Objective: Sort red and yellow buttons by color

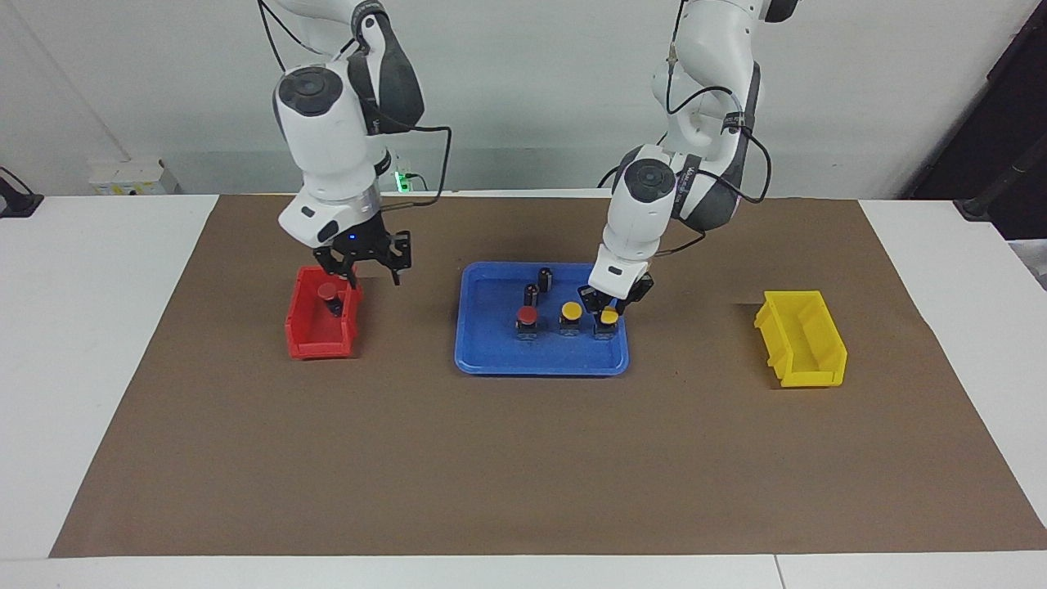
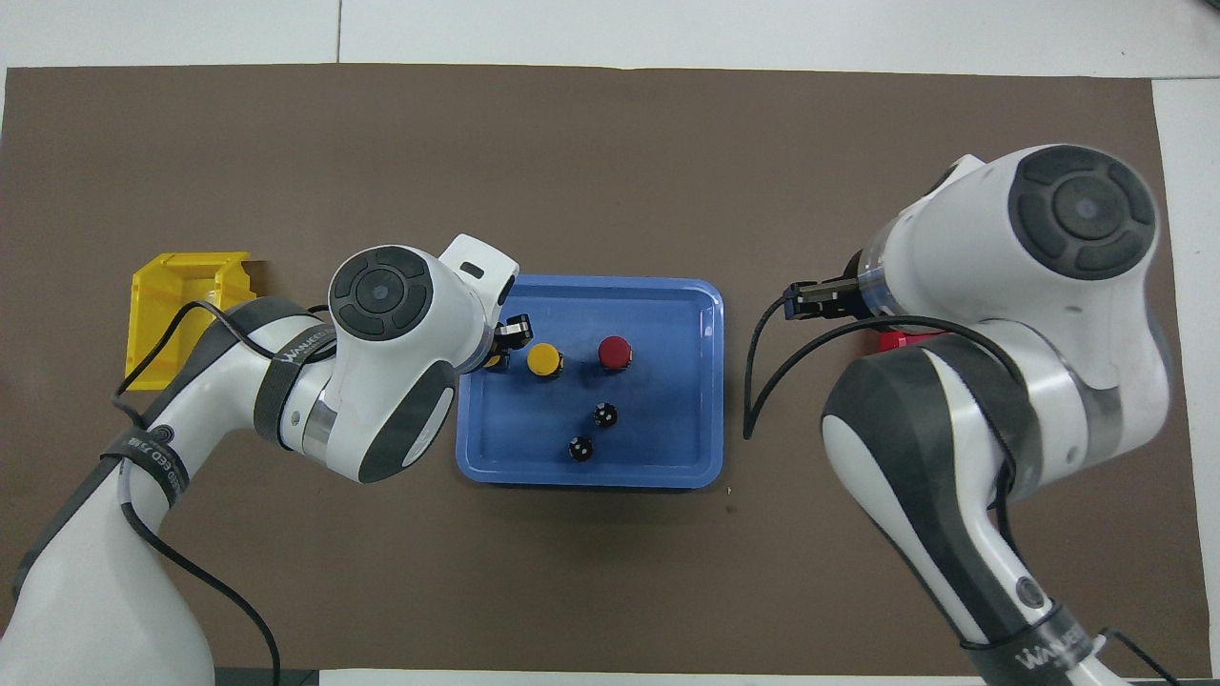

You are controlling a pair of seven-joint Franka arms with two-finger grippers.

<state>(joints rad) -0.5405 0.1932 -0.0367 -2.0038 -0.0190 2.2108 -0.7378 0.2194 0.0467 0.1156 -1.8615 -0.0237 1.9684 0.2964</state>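
A black edge (image 2: 629,362) shows under the red button's cap (image 2: 614,353), so a black body should come up with it when I lift.
A red button (image 1: 329,293) stands in the red bin (image 1: 319,339). My right gripper (image 1: 364,274) hovers open high up, off to the tray side of it, and holds nothing. In the blue tray (image 1: 540,364) a red button (image 1: 527,316) and two yellow buttons stand in a row. My left gripper (image 1: 607,307) is down in the tray, open, with a finger on each side of the yellow button (image 1: 609,316) nearest the left arm's end. The other yellow button (image 1: 570,312) stands between that one and the red one. In the overhead view the left arm hides most of the straddled button (image 2: 493,362).
Two small black cylinders (image 1: 545,278) (image 1: 531,293) stand in the tray, nearer to the robots than the buttons. An empty yellow bin (image 1: 802,339) sits toward the left arm's end of the brown mat. The red bin sits toward the right arm's end.
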